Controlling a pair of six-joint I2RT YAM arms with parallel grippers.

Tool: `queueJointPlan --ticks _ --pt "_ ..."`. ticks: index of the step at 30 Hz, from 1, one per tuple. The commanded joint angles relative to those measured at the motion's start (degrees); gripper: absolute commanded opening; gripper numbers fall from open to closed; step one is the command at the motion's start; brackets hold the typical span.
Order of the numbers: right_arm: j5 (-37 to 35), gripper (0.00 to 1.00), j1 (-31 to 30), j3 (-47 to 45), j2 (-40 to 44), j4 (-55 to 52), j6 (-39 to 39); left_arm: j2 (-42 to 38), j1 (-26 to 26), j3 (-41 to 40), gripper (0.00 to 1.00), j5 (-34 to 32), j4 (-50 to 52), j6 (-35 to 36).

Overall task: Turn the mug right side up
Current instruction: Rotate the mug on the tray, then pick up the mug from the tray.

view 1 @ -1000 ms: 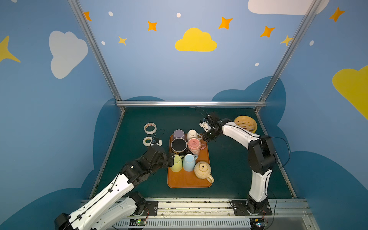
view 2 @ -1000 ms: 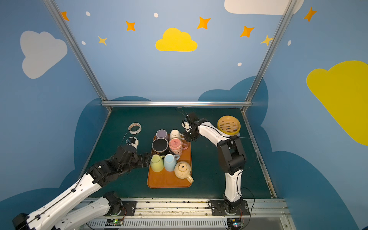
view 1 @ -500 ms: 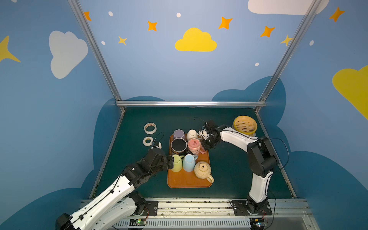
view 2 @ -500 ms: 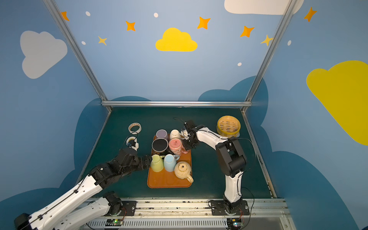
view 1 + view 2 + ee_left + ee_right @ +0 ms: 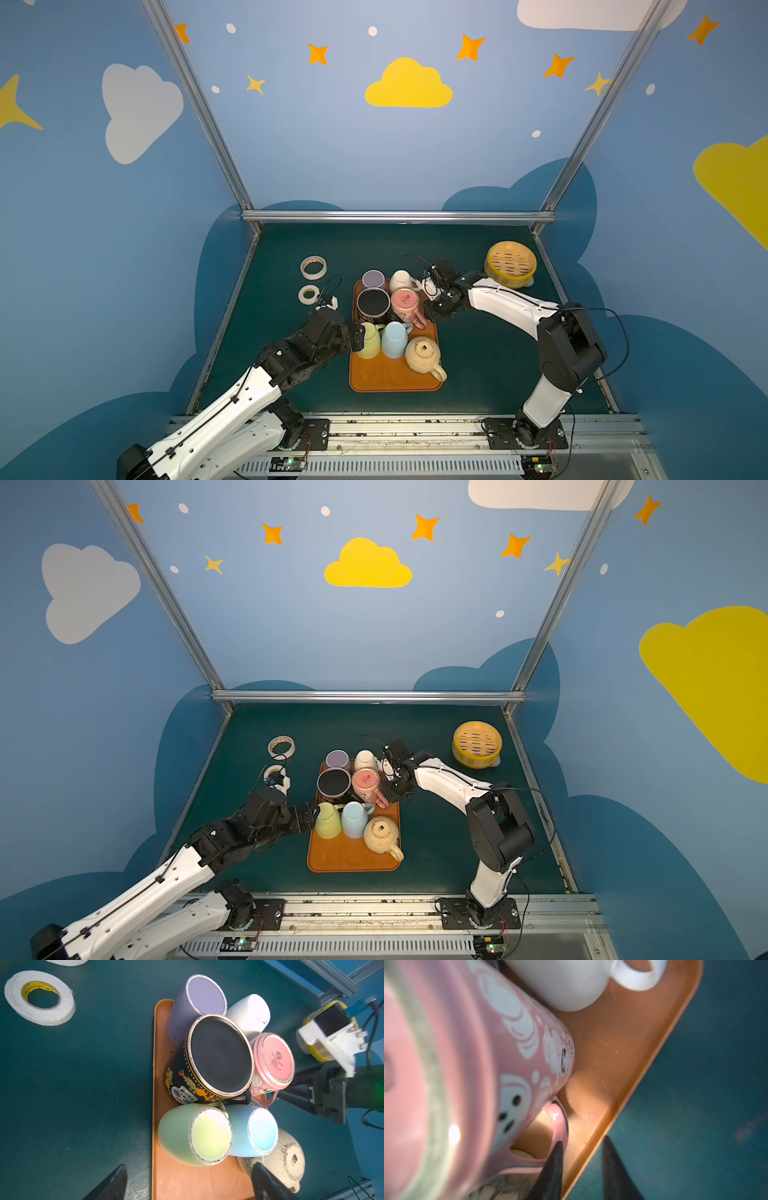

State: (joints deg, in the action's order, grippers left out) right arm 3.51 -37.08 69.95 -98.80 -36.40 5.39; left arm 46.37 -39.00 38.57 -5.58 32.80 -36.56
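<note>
My right gripper's fingers are beyond the pink mug's handle. I should open them wider and move closer to the pink mug to straddle (image 5: pixel 558 1122) that handle before I lift.
Several mugs stand upside down on an orange tray (image 5: pixel 390 380) (image 5: pixel 633 1043). The pink mug (image 5: pixel 405 302) (image 5: pixel 365 782) (image 5: pixel 467 1064) stands bottom up, its handle toward the tray's right edge. My right gripper (image 5: pixel 428 313) (image 5: pixel 582 1139) is low beside that handle and open. One finger touches the handle's outer side and the other hangs over the table beyond the tray rim. My left gripper (image 5: pixel 359 336) (image 5: pixel 190 1166) is wide open at the tray's left edge, beside the green mug (image 5: pixel 370 343) (image 5: pixel 193 1134), holding nothing.
A black mug (image 5: pixel 373 303), a purple mug (image 5: pixel 372 279), a white mug (image 5: pixel 401 280), a blue mug (image 5: pixel 395 338) and a beige mug (image 5: pixel 424 356) crowd the tray. Two tape rolls (image 5: pixel 313 267) (image 5: pixel 308 294) lie to its left. A yellow steamer basket (image 5: pixel 510 264) stands at the back right.
My right gripper has come forward from beside the white mug to the pink mug's handle, and its jaws have parted. The left arm has edged slightly toward the green mug.
</note>
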Motion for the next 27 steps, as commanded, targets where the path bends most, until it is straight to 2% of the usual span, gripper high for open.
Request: queueJointPlan --ticks 1,4,13,27 --pt "-3.6 0.37 -0.2 0.2 4.9 -3.4 -0.5 0.0 0.3 1.4 0.95 -0.5 0.5 2.0" --pt "-3.4 0.41 -0.6 0.4 8.2 -5.7 -2.4 0.1 0.3 3.3 1.0 -1.2 1.5 3.7" --pt "-0.1 0.5 -3.8 0.2 11.3 -9.7 -6.5 -0.6 0.2 6.0 1.0 -2.1 3.1 6.3" --pt "0.0 0.51 -6.4 6.1 1.2 -11.2 -9.8 -4.5 0.3 5.6 1.0 -1.0 6.6 6.4"
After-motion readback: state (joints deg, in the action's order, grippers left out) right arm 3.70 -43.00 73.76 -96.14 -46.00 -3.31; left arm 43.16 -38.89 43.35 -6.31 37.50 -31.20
